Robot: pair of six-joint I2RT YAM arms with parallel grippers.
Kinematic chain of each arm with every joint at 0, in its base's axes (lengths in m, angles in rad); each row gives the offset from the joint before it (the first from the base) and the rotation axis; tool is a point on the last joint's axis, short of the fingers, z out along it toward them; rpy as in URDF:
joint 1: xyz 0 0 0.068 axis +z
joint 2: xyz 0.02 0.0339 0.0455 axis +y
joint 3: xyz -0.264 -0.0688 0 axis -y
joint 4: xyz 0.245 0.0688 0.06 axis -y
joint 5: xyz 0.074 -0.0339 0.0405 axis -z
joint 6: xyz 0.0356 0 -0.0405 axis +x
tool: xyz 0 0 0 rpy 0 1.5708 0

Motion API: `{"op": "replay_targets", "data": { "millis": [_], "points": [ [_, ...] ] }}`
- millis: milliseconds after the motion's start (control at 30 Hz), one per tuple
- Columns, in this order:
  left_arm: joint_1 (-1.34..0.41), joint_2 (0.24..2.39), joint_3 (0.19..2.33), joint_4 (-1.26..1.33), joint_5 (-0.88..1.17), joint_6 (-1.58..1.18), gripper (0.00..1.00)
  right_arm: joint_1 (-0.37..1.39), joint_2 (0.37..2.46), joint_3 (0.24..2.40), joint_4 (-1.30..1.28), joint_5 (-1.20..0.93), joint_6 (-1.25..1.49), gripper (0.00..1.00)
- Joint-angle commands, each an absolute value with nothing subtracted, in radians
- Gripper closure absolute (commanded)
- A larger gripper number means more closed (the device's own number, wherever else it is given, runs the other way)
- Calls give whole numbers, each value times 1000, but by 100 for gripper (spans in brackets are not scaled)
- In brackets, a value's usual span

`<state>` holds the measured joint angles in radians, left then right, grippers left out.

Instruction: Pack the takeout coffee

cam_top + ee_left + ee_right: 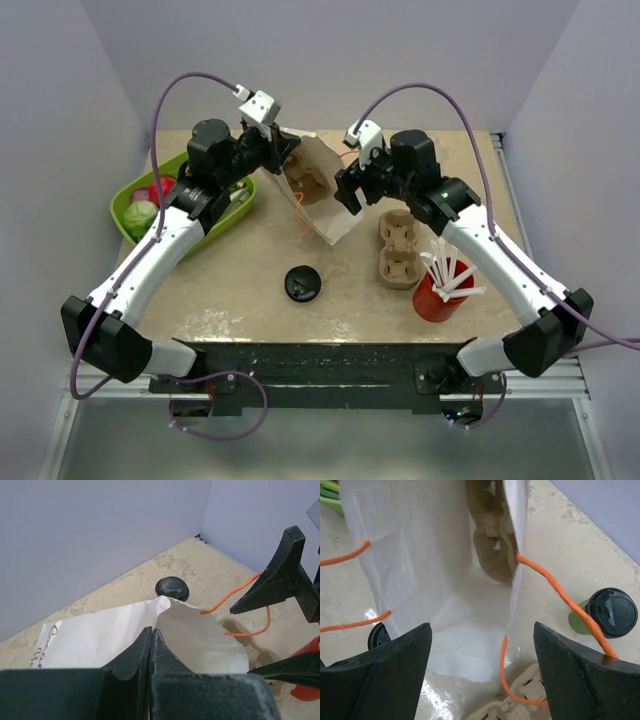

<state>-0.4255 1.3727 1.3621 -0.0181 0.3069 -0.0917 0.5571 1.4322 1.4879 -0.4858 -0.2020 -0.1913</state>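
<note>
The white paper bag [326, 182] leans at an angle from my left gripper's hold on its top edge, so next I stand the bag upright and move both grippers to its orange handles [300, 207].
The takeout coffee [610, 612], a green cup under a black lid, stands on the table just outside the white paper bag [420, 555]. Its lid [172, 587] peeks over the bag's rim in the left wrist view; the top view hides it behind the right arm. My left gripper [151, 631] is shut on the bag's [325, 215] upper edge and holds it up. My right gripper [482, 627] stands open, its fingers either side of the bag's side wall and orange handle [545, 580]. A brown cardboard carrier [492, 545] lies inside the bag.
A loose black lid [301, 283] lies on the table in front of the bag. A second cardboard carrier [398, 247] and a red cup with white straws [440, 290] stand at the right. A green tray [190, 225] with food sits at the left.
</note>
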Motion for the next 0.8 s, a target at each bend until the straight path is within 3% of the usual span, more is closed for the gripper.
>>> {"op": "replay_targets", "data": {
  "millis": [0,233,533,767],
  "points": [
    [-422,1377,1382,49,406,-5,100,604,1352,1411,-330,-145,-160,16],
    [-420,1379,1329,23,523,69,100,661,1281,1344,-279,39,-160,18],
    [-422,1368,1229,87,548,8,100,675,1259,1362,-270,81,-181,14],
    [-422,1359,1273,58,298,-185,100,675,1223,1425,-273,122,-120,11]
  ]
}}
